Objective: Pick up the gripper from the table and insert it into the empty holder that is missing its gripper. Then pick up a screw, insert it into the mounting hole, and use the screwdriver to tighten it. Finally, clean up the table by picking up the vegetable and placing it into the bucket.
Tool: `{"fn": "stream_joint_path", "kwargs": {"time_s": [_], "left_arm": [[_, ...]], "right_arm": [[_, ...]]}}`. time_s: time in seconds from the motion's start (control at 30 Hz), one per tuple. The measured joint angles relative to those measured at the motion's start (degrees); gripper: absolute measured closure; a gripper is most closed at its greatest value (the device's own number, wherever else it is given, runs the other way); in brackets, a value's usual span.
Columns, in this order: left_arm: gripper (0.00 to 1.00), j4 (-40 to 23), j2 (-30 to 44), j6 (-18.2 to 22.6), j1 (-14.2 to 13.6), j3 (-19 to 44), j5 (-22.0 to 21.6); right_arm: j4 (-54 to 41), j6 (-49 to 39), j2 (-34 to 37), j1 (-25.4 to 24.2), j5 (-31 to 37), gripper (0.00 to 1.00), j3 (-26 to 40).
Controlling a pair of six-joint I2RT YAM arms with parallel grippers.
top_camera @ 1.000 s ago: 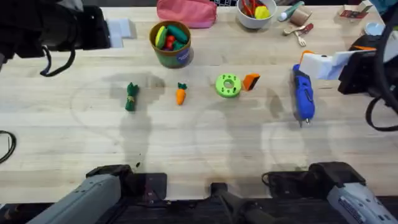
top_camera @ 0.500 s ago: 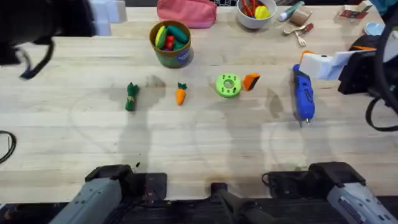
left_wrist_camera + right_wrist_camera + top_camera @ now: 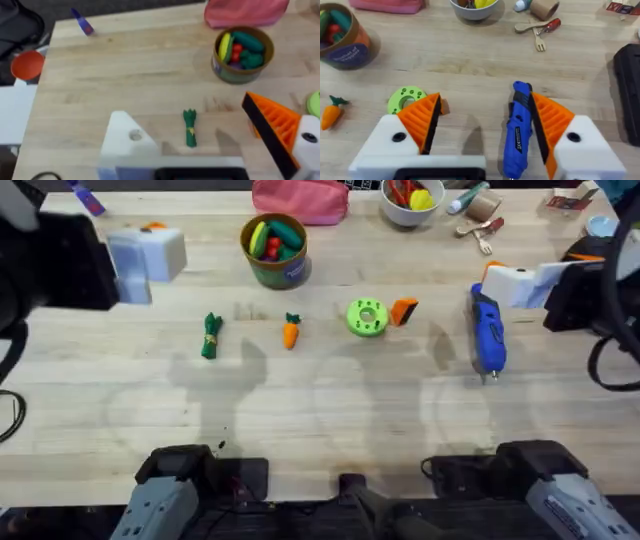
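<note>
The green disc's round rim [image 3: 385,317] can be seen whole beside the loose orange ribbed fingertip [image 3: 403,311], so the fingertip will come away by itself when I lift it.
The orange ribbed gripper [image 3: 404,311] lies on the table touching the right side of a green disc [image 3: 366,317]. The toy carrot [image 3: 291,330] lies left of the disc, below the olive bucket [image 3: 275,250], which holds toy vegetables. My left gripper [image 3: 150,250] hovers open at the far left; in its wrist view one finger is the bare white holder [image 3: 125,145] with its mounting hole [image 3: 135,135], and the other carries an orange pad [image 3: 272,125]. My right gripper [image 3: 485,100] hangs open above the blue screwdriver [image 3: 487,330], both its pads in place.
A green leafy toy [image 3: 210,335] lies left of the carrot. A pink pouch [image 3: 300,200], a white bowl [image 3: 412,200] and small clutter line the back edge. The front half of the table is bare wood.
My left arm has swung toward the table, bringing its white gripper block down and left in the overhead view. The right arm and the table's objects have not moved.
</note>
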Motion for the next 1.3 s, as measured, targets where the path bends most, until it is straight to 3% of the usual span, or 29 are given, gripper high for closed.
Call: {"fn": "stream_joint_path", "kwargs": {"time_s": [0.23, 0.5, 0.93, 1.2, 1.3], "left_arm": [[0.015, 3.64, -2.46, 0.04, 0.00, -3.92, 1.37], [0.015, 21.10, -13.21, 0.26, -0.13, -20.90, 5.39], [0.015, 37.16, -34.97, 0.40, -0.13, -42.77, 15.60], [0.015, 51.00, -40.75, 0.26, -0.13, -53.69, 20.81], [0.015, 55.70, -41.95, -1.64, -0.13, -57.20, 23.20]], "right_arm": [[-0.02, 0.00, -0.02, 0.00, 0.00, 0.008, 0.00], [-0.02, 0.00, -0.02, 0.00, 0.00, 0.008, 0.00], [-0.02, 0.00, -0.02, 0.00, 0.00, 0.008, 0.00], [-0.02, 0.00, -0.01, 0.00, 0.00, 0.007, 0.00], [-0.02, 0.00, -0.02, 0.00, 0.00, 0.007, 0.00]]}}
